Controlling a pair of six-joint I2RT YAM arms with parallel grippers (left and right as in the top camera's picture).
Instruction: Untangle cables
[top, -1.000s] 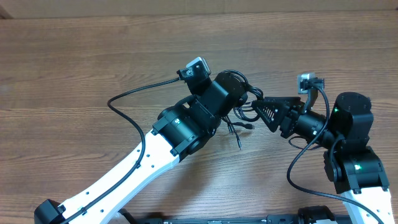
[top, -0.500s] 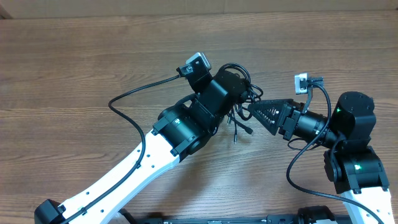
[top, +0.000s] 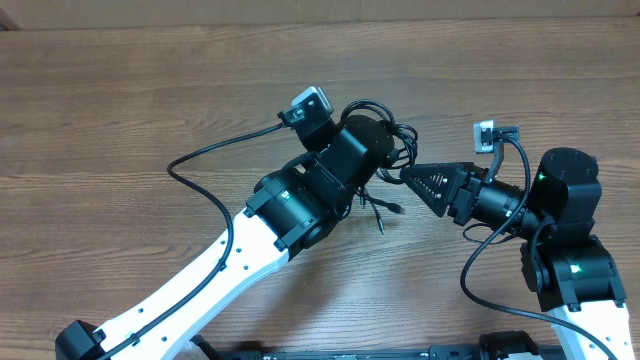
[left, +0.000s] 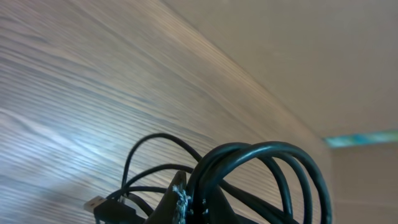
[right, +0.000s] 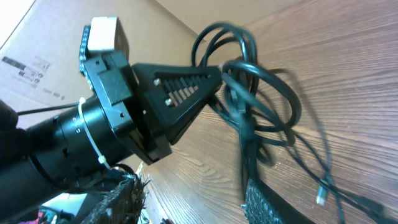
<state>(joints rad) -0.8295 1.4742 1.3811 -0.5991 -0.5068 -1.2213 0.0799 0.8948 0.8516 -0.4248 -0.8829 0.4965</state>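
Note:
The cable loops (top: 404, 148) in my left gripper are short of my right gripper's open fingers, so my left gripper should move the loops into those fingers (top: 409, 173) before it pulls.
The cables (top: 372, 108) are a bundle of thin black looped cords at the table's middle, with loose plug ends (top: 386, 211) trailing below. My left gripper (top: 388, 143) is shut on the bundle. In the left wrist view the loops (left: 267, 163) rise from my fingertips (left: 180, 198), and a plug (left: 94, 204) lies lower left. My right gripper (top: 406, 173) points left, just right of the bundle. In the right wrist view it (right: 193, 202) stands open. A blurred cord (right: 245, 146) runs down to its right finger (right: 267, 205), and the left gripper (right: 180, 93) holds the loops (right: 233, 46) ahead.
The wooden table (top: 120, 90) stretches on all sides. The left arm's thick black wire (top: 205, 185) arcs over the table at the left. A cardboard box (right: 37, 43) stands behind the left arm in the right wrist view.
The left gripper has shifted slightly up and left with the bundle, and the loose plug ends have swung. The right gripper has edged left toward the bundle.

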